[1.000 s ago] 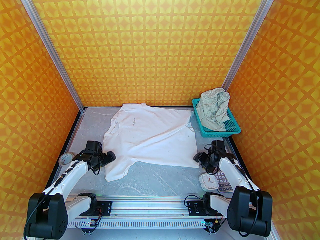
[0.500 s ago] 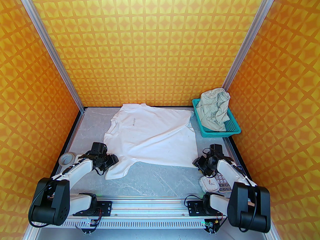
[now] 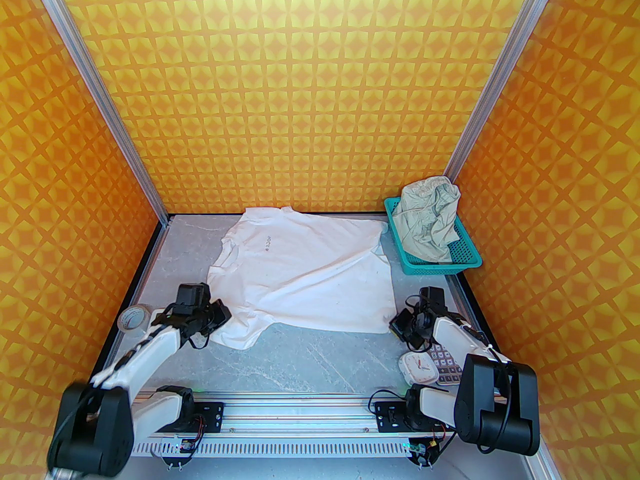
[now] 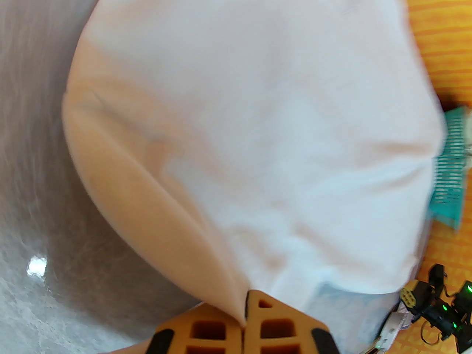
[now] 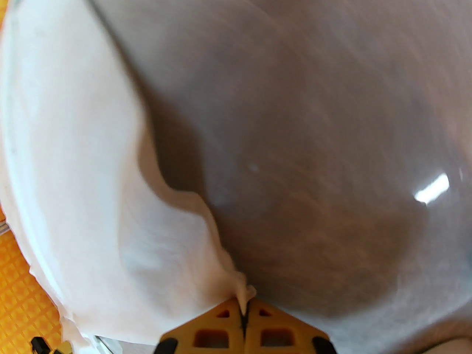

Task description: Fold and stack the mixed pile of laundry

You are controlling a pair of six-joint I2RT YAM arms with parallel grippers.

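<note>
A long crease runs at a slant across the white T-shirt. My left gripper and my right gripper should therefore raise its near edge high and lay it flat and smooth before they fold.
The white T-shirt [image 3: 300, 268] with small dark lettering lies spread across the grey table, collar toward the left. My left gripper [image 3: 222, 313] is shut on its near left sleeve edge; the left wrist view shows the T-shirt [image 4: 258, 142] pinched between the orange fingertips [image 4: 273, 326]. At the near right corner of the shirt, my right gripper [image 3: 397, 325] is shut on the hem, and the cloth [image 5: 92, 197] runs up from its closed fingertips [image 5: 221, 330]. The pale greenish-cream shorts [image 3: 430, 218] sit bunched in the basket at the back right.
A teal mesh basket [image 3: 467, 260] holds the shorts by the right wall. A tape roll [image 3: 132, 318] lies at the left table edge. A small white clock [image 3: 417, 365] and a calculator [image 3: 447, 363] rest near the right arm. Patterned orange walls enclose three sides.
Both grippers have pulled their shirt edges: the left sleeve drew up and shortened as the left arm swung, and the right gripper shifted slightly back along the hem corner.
</note>
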